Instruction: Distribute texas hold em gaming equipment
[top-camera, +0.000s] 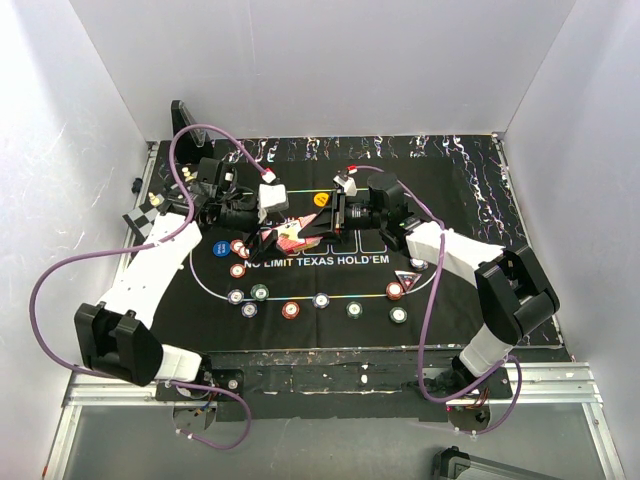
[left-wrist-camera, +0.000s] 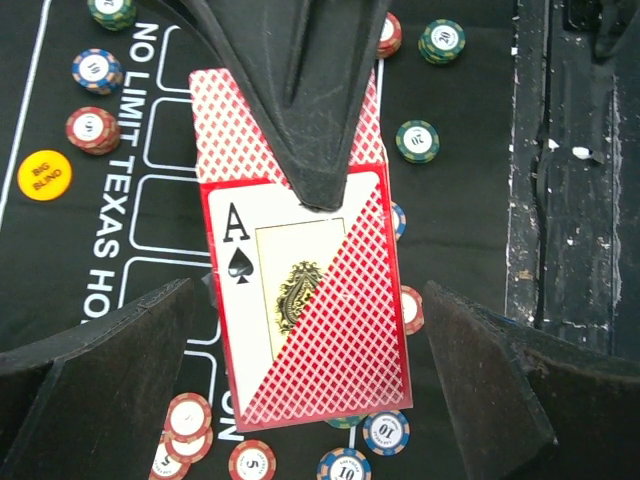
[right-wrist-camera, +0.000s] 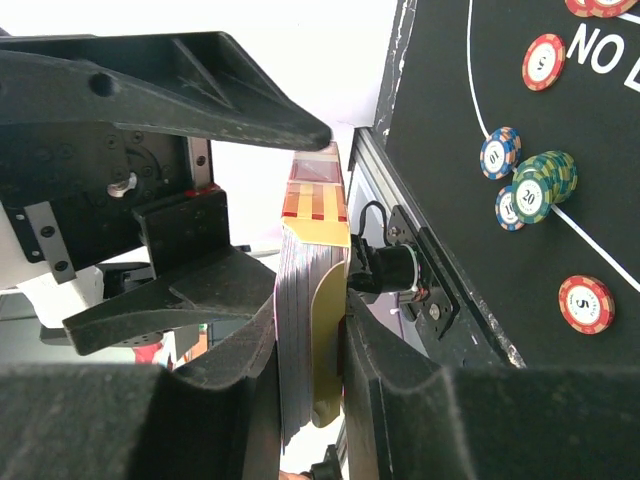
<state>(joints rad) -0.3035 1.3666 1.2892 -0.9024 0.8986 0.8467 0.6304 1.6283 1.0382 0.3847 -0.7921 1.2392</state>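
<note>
The cards are sticking partway out of the card box. I should clamp the box's sides with my left gripper while I draw the cards out with my right gripper.
A red-patterned card box with an ace of spades on it hangs above the black Texas hold'em mat. My right gripper is shut on it; the box shows edge-on there. In the top view the box sits between my right gripper and my left gripper. My left gripper is open, its fingers either side of the box and apart from it. Several poker chips lie on the mat, with an orange button and a dark triangular marker.
A blue round button lies at the mat's left. A small chessboard stands at the left edge. A green chip stack and red chips lie below the grippers. White walls close in the back and sides.
</note>
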